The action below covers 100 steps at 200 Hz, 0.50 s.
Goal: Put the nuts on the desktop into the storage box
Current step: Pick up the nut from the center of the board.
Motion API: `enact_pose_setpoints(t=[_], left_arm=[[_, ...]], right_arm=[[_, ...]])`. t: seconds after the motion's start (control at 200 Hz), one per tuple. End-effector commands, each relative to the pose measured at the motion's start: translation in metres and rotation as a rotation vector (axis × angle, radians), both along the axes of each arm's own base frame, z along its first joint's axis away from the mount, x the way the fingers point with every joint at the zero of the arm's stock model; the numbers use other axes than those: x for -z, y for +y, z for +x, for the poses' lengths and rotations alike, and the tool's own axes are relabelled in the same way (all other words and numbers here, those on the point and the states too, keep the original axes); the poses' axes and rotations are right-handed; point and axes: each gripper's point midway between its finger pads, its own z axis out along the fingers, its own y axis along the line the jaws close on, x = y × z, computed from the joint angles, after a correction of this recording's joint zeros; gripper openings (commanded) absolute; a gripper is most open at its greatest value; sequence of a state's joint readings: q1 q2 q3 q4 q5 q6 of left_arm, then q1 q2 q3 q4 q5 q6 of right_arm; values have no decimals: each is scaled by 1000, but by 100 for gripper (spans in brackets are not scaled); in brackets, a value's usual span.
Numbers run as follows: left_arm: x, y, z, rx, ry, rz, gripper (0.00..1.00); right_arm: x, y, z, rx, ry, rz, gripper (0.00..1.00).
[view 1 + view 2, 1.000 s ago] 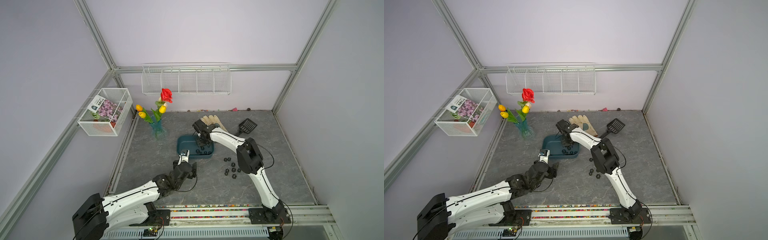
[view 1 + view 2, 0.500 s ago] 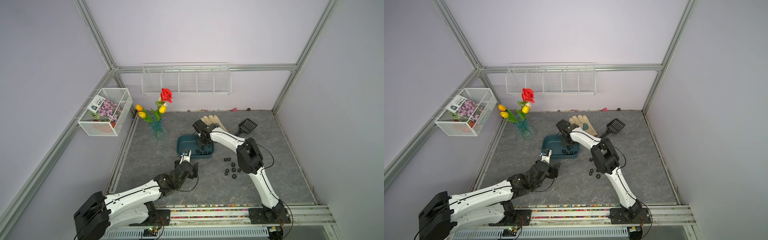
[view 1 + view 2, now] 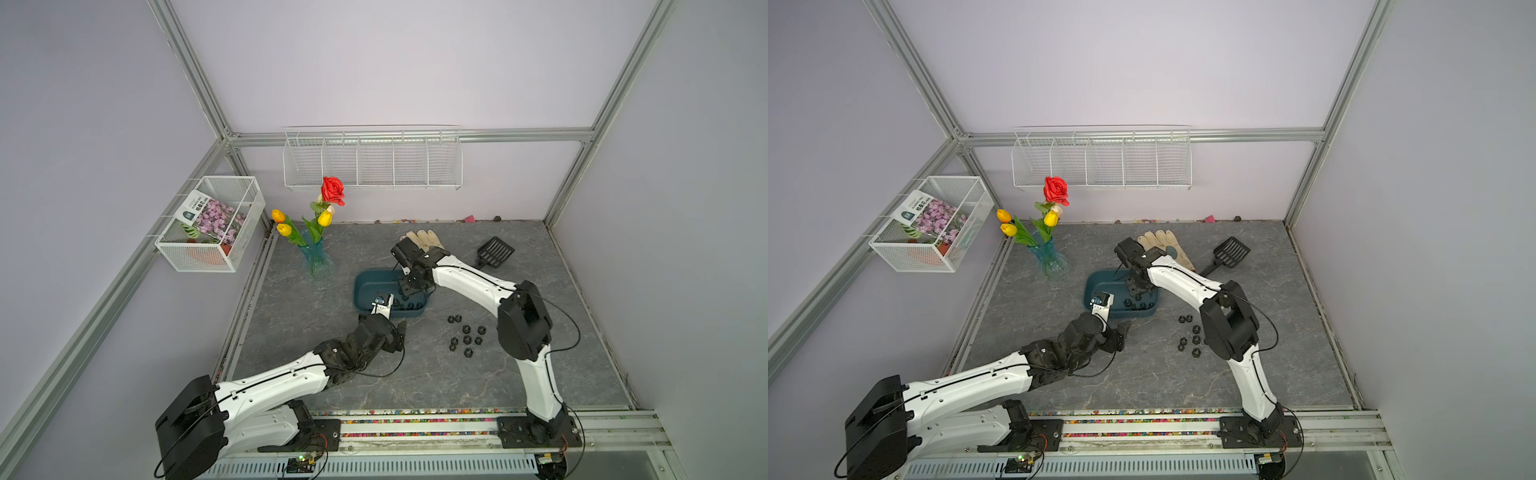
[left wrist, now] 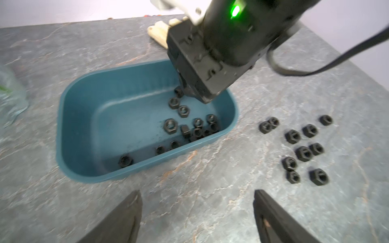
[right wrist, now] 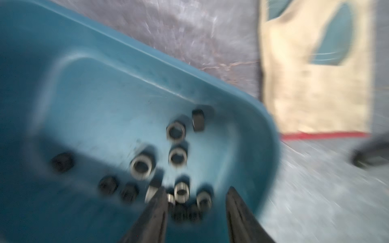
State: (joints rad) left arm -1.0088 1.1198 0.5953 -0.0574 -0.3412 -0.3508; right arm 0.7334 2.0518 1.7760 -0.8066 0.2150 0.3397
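My right gripper keeps heading for the nut farthest from the storage box and closes there, because that nut (image 4: 325, 120) lies clear of its neighbours and leaves room for fingers.
The teal storage box (image 3: 362, 286) (image 3: 1091, 291) (image 4: 84, 126) (image 5: 84, 101) sits mid-desktop with several black nuts (image 4: 189, 126) (image 5: 175, 156) lying inside. My right gripper (image 5: 195, 190) (image 3: 405, 291) hangs open over the box's right end. Nothing is between its fingers, and the nuts lie below them. Several more nuts (image 3: 465, 332) (image 3: 1192, 336) (image 4: 303, 147) are scattered on the desktop to the right of the box. My left gripper (image 4: 196, 191) (image 3: 400, 332) is open and empty above bare desktop just in front of the box.
A pale work glove (image 3: 424, 241) lies behind the box. A black slotted scoop (image 3: 494, 251) is at the back right. A vase of flowers (image 3: 316, 259) stands to the box's left. White wire baskets (image 3: 372, 162) (image 3: 212, 224) hang on the walls.
The right gripper's jaws have parted over the box. The left gripper has shifted slightly to the right, staying open.
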Motion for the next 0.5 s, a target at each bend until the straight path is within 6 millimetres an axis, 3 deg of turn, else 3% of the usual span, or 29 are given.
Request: enact_pose_setpoints(t=[0.0, 0.105, 0.27, 0.495], left_arm=[[-22, -24, -7, 128, -27, -42, 85], [-24, -37, -14, 190, -27, -61, 85], [-22, -59, -27, 286, -18, -70, 85], [-10, -96, -43, 384, -4, -27, 85]], right_arm=[[-27, -40, -12, 93, -50, -28, 49], [-28, -80, -28, 182, -47, -32, 50], [-15, -143, -55, 319, -22, -66, 49], [13, -202, -85, 481, 22, -46, 49]])
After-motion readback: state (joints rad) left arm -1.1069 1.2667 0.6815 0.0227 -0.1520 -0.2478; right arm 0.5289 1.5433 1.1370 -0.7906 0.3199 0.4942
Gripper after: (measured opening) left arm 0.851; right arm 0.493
